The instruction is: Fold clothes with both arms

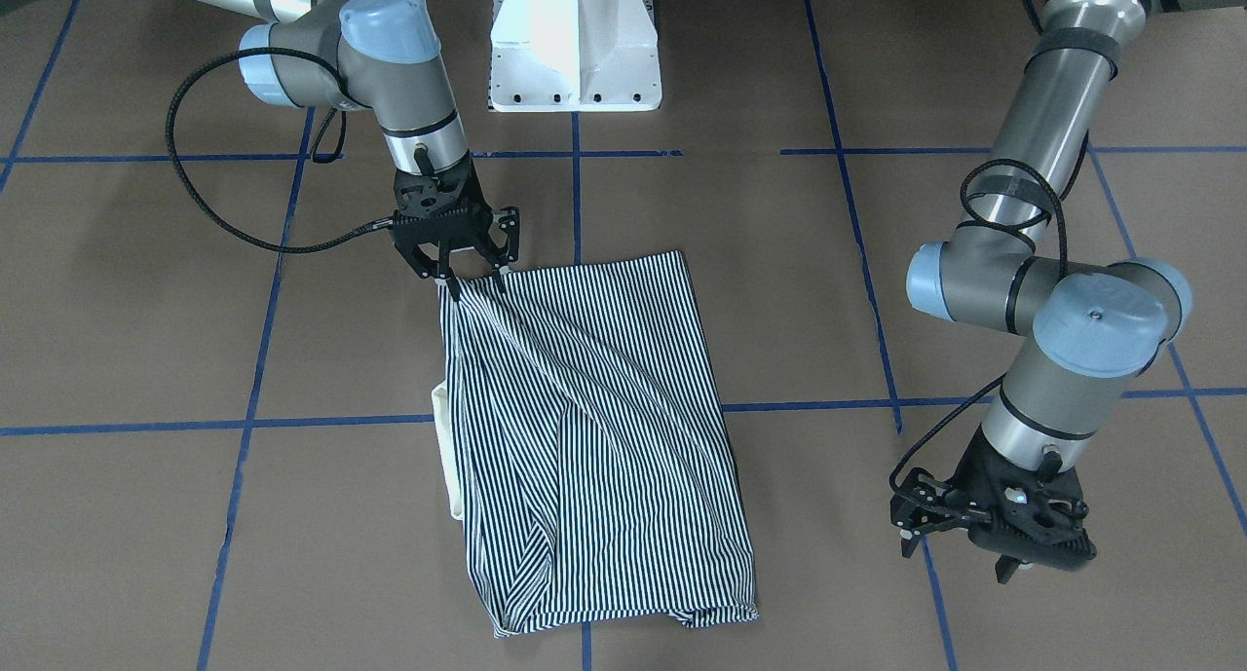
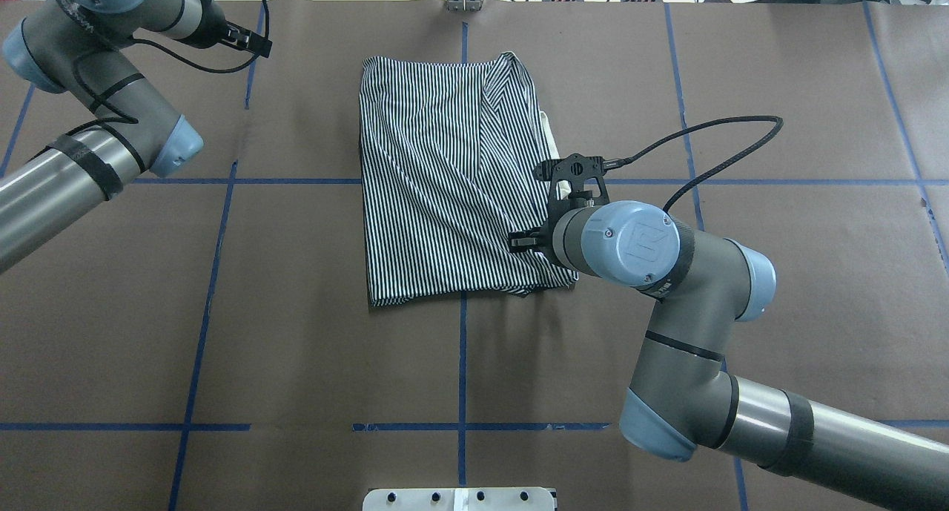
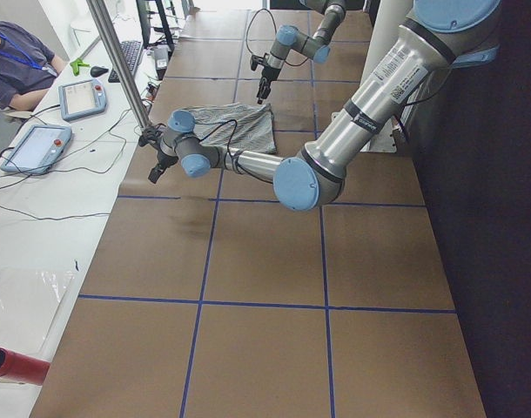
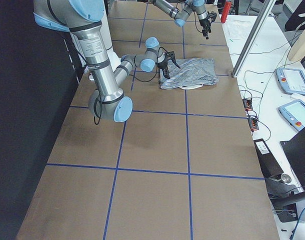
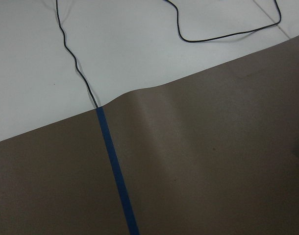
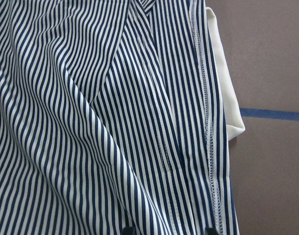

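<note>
My left gripper should next come over to the free near corner of the striped polo shirt (image 1: 614,461), and the polo shirt will stay about where it lies, because only my right gripper is at the near edge now.
The striped polo shirt (image 1: 594,428) lies folded into a rough rectangle on the brown table, and it also shows from overhead (image 2: 437,185). Its cream collar (image 1: 446,437) pokes out from one long edge. My right gripper (image 1: 475,283) stands at the shirt's corner nearest the robot, open, with its fingertips (image 6: 127,230) apart and striped cloth lying between them. Creases run from that corner across the shirt. My left gripper (image 1: 960,559) hangs open over bare table, well clear of the shirt's far end. Its wrist view shows table paper (image 5: 213,171) and the white bench beyond it.
The white pedestal base (image 1: 575,57) stands at the robot's side of the table. Blue tape lines (image 1: 585,418) grid the brown paper. Beyond the paper's far edge are a white bench with a black cable (image 5: 71,58), a metal post (image 3: 117,61), tablets (image 3: 83,96) and a seated person (image 3: 17,61).
</note>
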### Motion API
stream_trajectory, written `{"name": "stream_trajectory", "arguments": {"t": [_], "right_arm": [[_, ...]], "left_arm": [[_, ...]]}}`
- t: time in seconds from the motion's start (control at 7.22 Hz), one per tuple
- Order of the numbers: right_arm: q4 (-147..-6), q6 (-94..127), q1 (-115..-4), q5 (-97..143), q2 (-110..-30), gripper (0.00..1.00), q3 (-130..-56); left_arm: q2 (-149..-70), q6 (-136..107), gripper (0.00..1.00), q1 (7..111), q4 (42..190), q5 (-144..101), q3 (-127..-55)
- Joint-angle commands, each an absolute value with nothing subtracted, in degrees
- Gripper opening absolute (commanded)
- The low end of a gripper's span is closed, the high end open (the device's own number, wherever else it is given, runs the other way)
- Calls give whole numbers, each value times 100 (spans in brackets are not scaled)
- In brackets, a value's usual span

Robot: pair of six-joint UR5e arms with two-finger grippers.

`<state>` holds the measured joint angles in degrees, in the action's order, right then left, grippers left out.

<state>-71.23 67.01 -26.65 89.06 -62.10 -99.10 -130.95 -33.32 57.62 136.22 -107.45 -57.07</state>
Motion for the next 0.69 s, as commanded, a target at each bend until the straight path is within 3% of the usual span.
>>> {"name": "stream_trajectory", "arguments": {"t": [0.0,0.55], "right_arm": [[-6855,6768,-2672,8938,-6170,52,-9589],[-7083,6776,-2689,9185,-6258,62,-9580]], "left_arm": [[-13069,-3331,100,5757,13632,-10775,-5722],[-13069,-3331,100,5748,13632,-10767,-5730]]}}
